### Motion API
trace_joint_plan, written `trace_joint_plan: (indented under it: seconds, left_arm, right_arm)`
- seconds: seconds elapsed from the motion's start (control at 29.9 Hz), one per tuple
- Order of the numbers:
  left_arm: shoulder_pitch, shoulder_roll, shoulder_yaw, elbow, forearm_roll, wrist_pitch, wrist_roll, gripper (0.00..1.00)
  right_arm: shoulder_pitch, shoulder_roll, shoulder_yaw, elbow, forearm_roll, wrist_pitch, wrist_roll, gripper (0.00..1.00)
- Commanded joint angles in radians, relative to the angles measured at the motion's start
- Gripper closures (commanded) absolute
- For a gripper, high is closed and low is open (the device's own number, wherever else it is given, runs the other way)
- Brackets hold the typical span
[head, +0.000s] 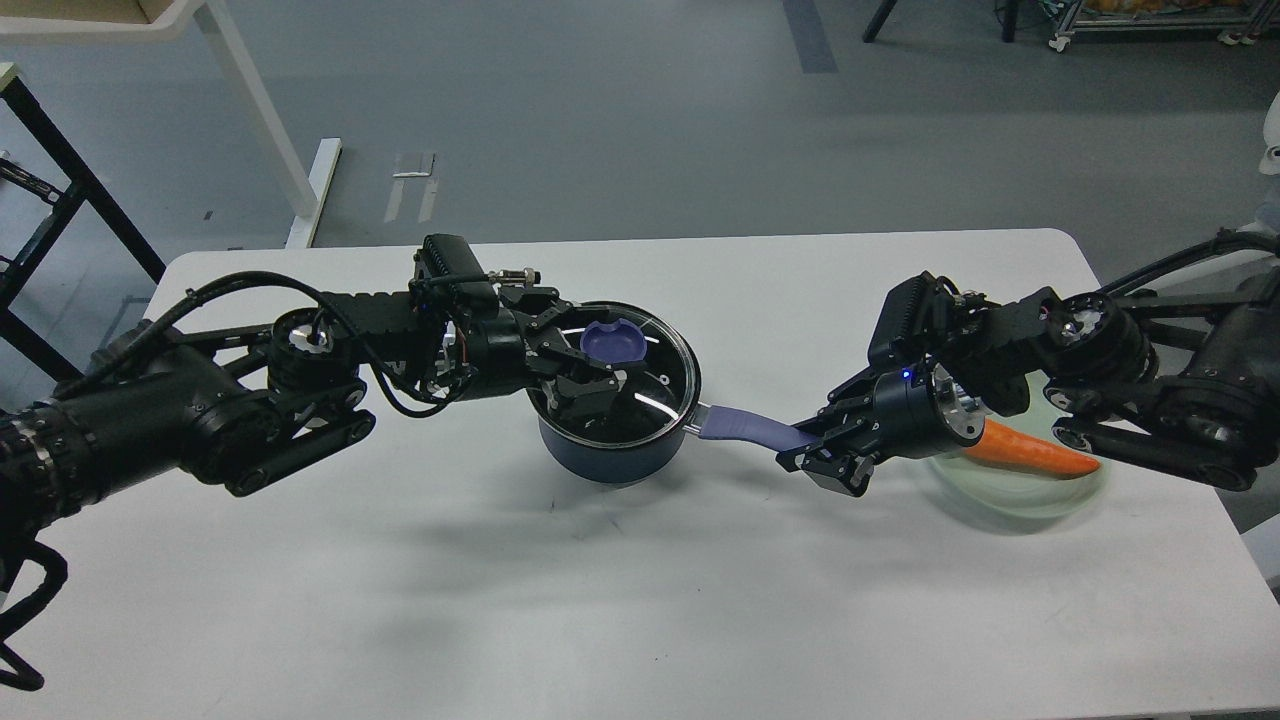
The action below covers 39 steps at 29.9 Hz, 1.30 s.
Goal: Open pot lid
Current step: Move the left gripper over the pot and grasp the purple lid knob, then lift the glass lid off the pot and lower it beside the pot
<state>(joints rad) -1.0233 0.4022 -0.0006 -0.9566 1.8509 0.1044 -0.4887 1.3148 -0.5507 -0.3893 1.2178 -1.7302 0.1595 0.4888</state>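
My gripper will uncover an empty navy pot (614, 461) when it lifts the clear glass lid, because only a plain dark inside (609, 415) shows through the lid.
The dark navy pot (612, 455) stands on the white table (640, 600) left of centre. Its lavender handle (745, 428) points right. The clear glass lid (668, 385) sits on the pot, with its lavender knob (612, 343) on top. My left gripper (598, 356) reaches in from the left over the lid. Its fingers are closed on the knob. My right gripper (812, 445) is shut on the far end of the pot's handle.
A pale green plate (1020, 495) with an orange carrot (1035, 455) lies at the right, partly under my right arm. A white desk leg (260, 110) and a black frame (60, 170) stand on the floor beyond the table's far left corner.
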Motion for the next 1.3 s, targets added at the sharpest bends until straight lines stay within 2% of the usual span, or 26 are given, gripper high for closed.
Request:
trace_joint_plan:
  seconds: [0.0,0.23,0.37,0.67,0.8,0.9,1.0,1.27]
  left_arm:
    - [-0.001,0.000,-0.001,-0.002,0.021,0.018,0.000,0.70]
    - [-0.015,0.012,-0.004,-0.019,0.018,0.027,0.000,0.72]
    - [-0.046,0.070,-0.005,-0.040,0.010,0.027,0.000,0.70]
    - [-0.032,0.346,-0.001,-0.160,-0.101,0.024,0.000,0.69]
    - [0.043,0.473,-0.002,-0.192,-0.104,0.029,0.000,0.69]
    - [0.080,0.514,-0.001,-0.188,-0.130,0.072,0.000,0.69]
    - [0.170,0.543,0.001,-0.175,-0.159,0.142,0.000,0.69]
    - [0.339,0.547,-0.002,-0.156,-0.159,0.291,0.000,0.68]
  right_arm:
    - [0.000,0.000,0.000,0.000,0.000,0.000,0.000,0.73]
    - [-0.002,0.000,0.000,-0.001,0.000,0.000,0.000,0.73]
    - [-0.002,-0.003,0.000,0.000,0.000,0.000,0.000,0.73]
    - [-0.002,-0.006,0.000,-0.001,0.000,0.000,0.000,0.73]
    - [-0.003,-0.006,0.000,-0.001,-0.002,0.000,0.000,0.73]
    - [-0.003,-0.006,0.000,-0.001,0.000,0.000,0.000,0.73]
    - [-0.003,-0.006,0.000,-0.001,0.000,0.000,0.000,0.73]
    - [-0.005,-0.006,0.000,-0.003,0.000,0.000,0.000,0.73]
